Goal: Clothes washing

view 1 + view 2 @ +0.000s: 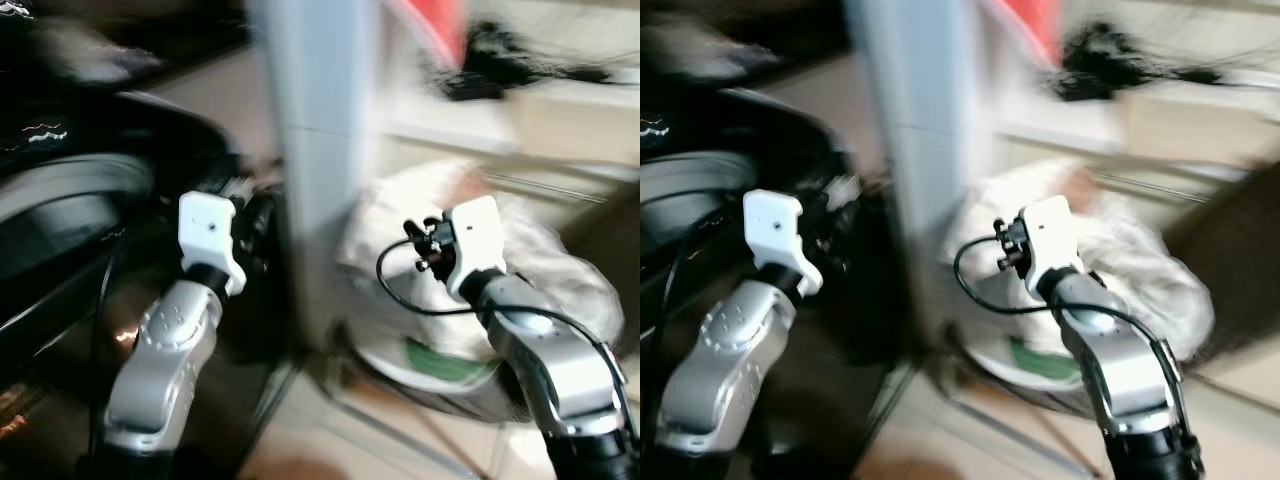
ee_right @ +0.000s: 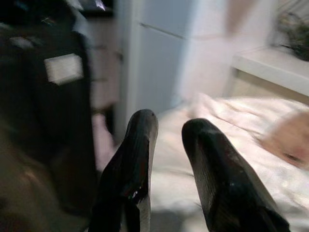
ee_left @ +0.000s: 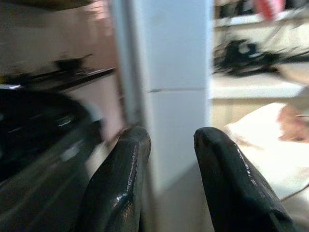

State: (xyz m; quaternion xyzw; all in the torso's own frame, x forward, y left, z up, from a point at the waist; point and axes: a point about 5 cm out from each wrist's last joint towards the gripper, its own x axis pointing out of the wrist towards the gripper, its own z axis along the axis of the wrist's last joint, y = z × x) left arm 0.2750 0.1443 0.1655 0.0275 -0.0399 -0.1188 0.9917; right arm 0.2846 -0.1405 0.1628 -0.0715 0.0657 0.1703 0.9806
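Observation:
The pale white laundry is in a loose, rumpled heap [image 1: 556, 268]. I expect the garment [image 1: 402, 222] to droop and leave the rest behind when I carry it.
The views are blurred by motion. A heap of pale white laundry [image 1: 520, 260] fills a round basket [image 1: 440, 368] on the floor to the right of centre. A black washing machine [image 1: 70, 240] with a curved door stands at the left. Both silver arms are raised in front of me. My left gripper [image 3: 171, 137] is open with nothing between its fingers and points at a white-grey pillar [image 1: 325, 150] beside the machine. My right gripper [image 2: 170, 121] is open and empty, hovering over the laundry [image 2: 231, 125].
The pillar stands between the machine and the basket. Behind the basket runs a low white shelf [image 1: 560, 110] with black cables [image 1: 490, 65] and something red [image 1: 435, 30]. Pale tiled floor [image 1: 330, 430] lies in front, crossed by thin metal bars.

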